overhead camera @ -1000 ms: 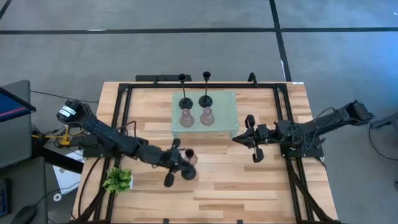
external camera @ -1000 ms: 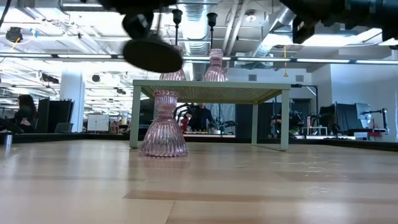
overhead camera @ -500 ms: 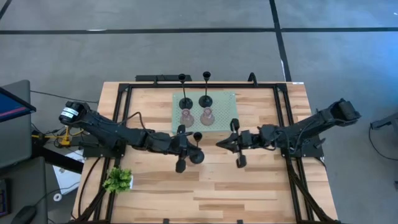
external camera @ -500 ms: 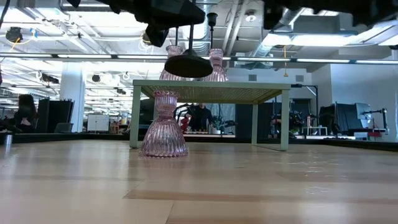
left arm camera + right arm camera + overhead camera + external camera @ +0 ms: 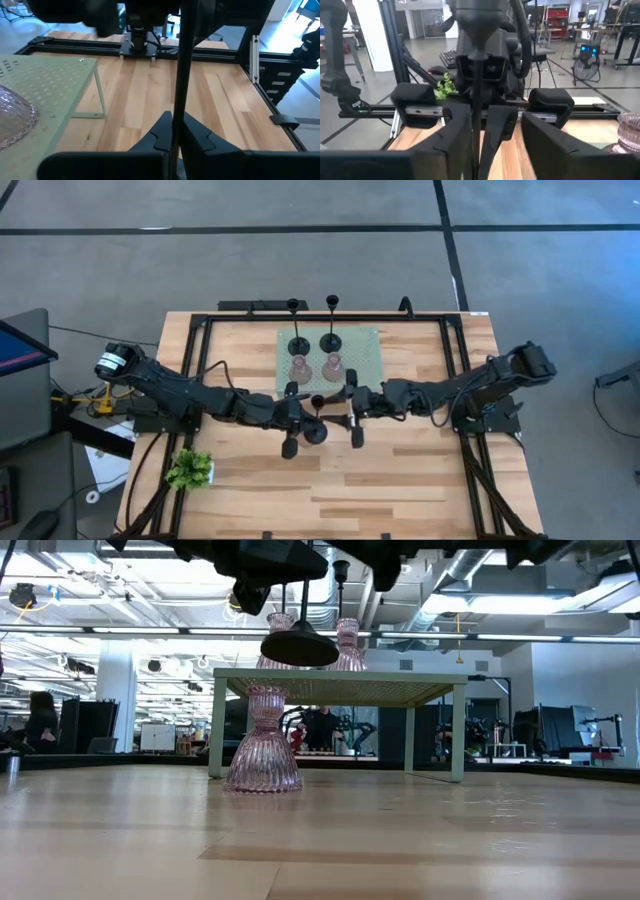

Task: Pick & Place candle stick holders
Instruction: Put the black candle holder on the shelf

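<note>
Next, my right gripper takes the stem [image 5: 317, 414] and sets the black holder, now in my left gripper, at the stand's free corner [image 5: 365, 342], since my right one is nearer.
A black candle stick holder [image 5: 300, 645] with a thin stem and round base hangs upright over the table's middle, in front of the pale green stand [image 5: 365, 365]. My left gripper [image 5: 303, 416] is shut on its stem. My right gripper [image 5: 346, 410] has come in from the right and stands open, one finger on either side of the stem [image 5: 476, 90], not touching it. A pink holder [image 5: 263, 740] rests on its base on the table below. On the stand are two black holders [image 5: 298, 343] [image 5: 331, 340] and two pink ones [image 5: 300, 369] [image 5: 333, 366]. My left gripper pinches the thin stem [image 5: 179, 107] between its two fingers. They reach in level from the table's left and lie across the stem. The holder hangs upright, its round base [image 5: 300, 648] down, clear of the table and about level with the stand's top.
A small green plant [image 5: 189, 470] sits near the table's front left corner. A dark frame [image 5: 200, 360] runs along the table's sides and far edge. Bare wood [image 5: 400, 480] lies toward the near edge.
My left gripper carried the black holder from the near left toward the stand, and the holder swung from tilted to upright; then it held still. My right gripper has moved toward the table's left up to the stem, and its fingers have opened.
</note>
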Controlling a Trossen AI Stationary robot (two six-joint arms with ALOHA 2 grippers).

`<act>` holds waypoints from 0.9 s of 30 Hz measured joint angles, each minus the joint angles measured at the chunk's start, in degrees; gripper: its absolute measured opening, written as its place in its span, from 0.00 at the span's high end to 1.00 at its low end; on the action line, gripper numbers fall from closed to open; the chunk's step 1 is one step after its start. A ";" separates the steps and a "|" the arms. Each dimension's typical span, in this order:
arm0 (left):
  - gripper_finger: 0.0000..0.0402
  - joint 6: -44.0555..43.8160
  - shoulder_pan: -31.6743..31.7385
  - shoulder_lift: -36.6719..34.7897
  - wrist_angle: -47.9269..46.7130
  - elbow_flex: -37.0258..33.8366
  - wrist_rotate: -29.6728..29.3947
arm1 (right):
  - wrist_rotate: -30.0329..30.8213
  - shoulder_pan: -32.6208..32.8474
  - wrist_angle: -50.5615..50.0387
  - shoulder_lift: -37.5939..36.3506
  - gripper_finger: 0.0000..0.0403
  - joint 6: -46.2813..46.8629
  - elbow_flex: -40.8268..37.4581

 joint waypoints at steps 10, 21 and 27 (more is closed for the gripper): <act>0.96 0.01 0.00 -0.02 -0.06 0.00 -0.04 | -0.43 0.23 0.02 1.06 0.53 -0.22 1.55; 0.96 0.08 0.69 1.05 1.36 0.00 -0.71 | -3.07 0.21 1.28 1.01 0.83 0.08 1.53; 0.96 0.19 0.94 2.51 3.83 0.00 -0.59 | -3.03 0.21 1.11 1.01 0.84 -0.20 1.51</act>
